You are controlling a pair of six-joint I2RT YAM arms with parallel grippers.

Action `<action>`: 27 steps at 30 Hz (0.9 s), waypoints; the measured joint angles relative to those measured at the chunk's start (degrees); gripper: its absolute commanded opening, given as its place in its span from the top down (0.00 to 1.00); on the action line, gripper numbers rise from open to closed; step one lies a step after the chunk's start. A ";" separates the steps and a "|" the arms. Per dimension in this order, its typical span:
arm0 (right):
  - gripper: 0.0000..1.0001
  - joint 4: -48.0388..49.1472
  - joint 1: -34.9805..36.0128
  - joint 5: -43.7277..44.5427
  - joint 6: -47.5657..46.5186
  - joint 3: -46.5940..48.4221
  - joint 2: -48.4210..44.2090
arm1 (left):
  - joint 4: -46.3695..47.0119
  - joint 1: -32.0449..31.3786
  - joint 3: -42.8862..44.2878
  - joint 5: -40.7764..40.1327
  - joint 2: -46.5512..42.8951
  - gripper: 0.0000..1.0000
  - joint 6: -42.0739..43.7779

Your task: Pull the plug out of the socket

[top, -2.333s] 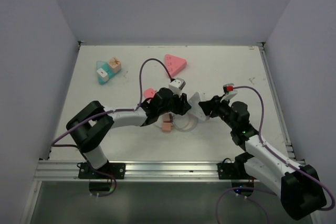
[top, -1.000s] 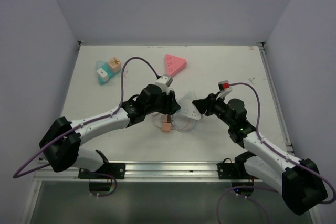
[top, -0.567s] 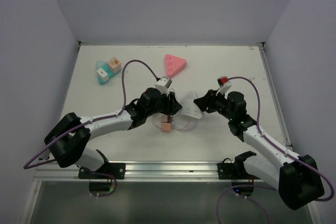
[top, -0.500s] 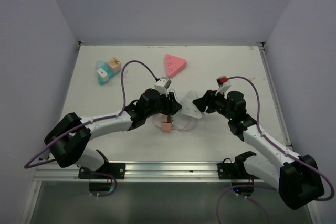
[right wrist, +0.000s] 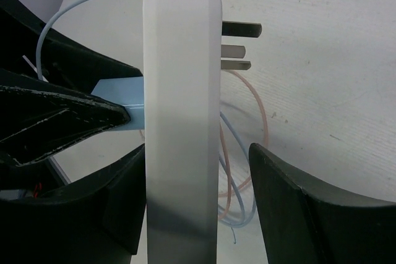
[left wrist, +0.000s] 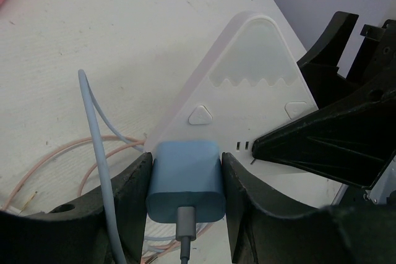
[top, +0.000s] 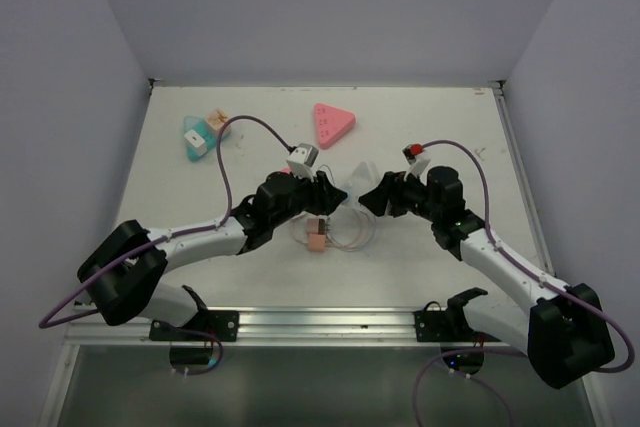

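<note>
The socket's edge [right wrist: 182, 165] is between the open fingers of my right gripper, so this gripper should close on the socket before my left gripper pulls the blue plug [left wrist: 187, 180] back out.
The socket [top: 358, 187] is a white triangular adapter held above the table's middle, its metal prongs [right wrist: 238, 47] pointing right in the right wrist view. A blue plug [left wrist: 185, 177] with a grey cable sits in the socket's face [left wrist: 247, 91]. My left gripper [left wrist: 185, 159] is shut on the plug, one finger pressed to each side. My right gripper [right wrist: 197, 151] straddles the socket's edge [right wrist: 182, 122]. It is open, with its left finger close to the socket and a clear gap at the right finger.
A pink plug [top: 316, 239] with coiled pink and blue cables [top: 345, 237] lies on the table below the grippers. A pink triangular adapter [top: 333, 122] lies at the back. Teal [top: 197, 134] and orange [top: 216, 122] blocks lie back left.
My right gripper's jaws have opened off the socket. Both wrists have shifted slightly to the left, and the left gripper keeps its hold on the plug.
</note>
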 measured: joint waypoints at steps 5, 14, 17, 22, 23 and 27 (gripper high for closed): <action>0.49 0.07 0.00 -1.99 -0.63 1.25 0.81 | 1.18 0.00 0.00 -0.09 -0.02 1.00 -0.22; 1.00 -1.92 0.11 -2.47 -2.62 2.93 1.33 | 0.83 -0.11 0.00 -0.92 -0.33 1.00 -0.17; 1.00 -4.31 0.09 0.28 -3.93 2.97 1.22 | 0.22 -0.09 0.00 -1.90 -1.81 1.00 0.24; 1.00 -8.85 0.09 8.04 -5.42 2.97 -0.87 | -2.84 -0.09 0.09 -2.67 -5.49 1.00 1.14; 1.00 -9.31 0.07 9.75 -5.60 2.97 -1.51 | -3.74 -0.09 0.15 -2.73 -6.14 1.00 1.18; 1.00 -9.73 0.00 13.44 -5.84 2.97 -3.50 | -7.34 -0.04 0.26 -2.71 -8.09 1.00 1.36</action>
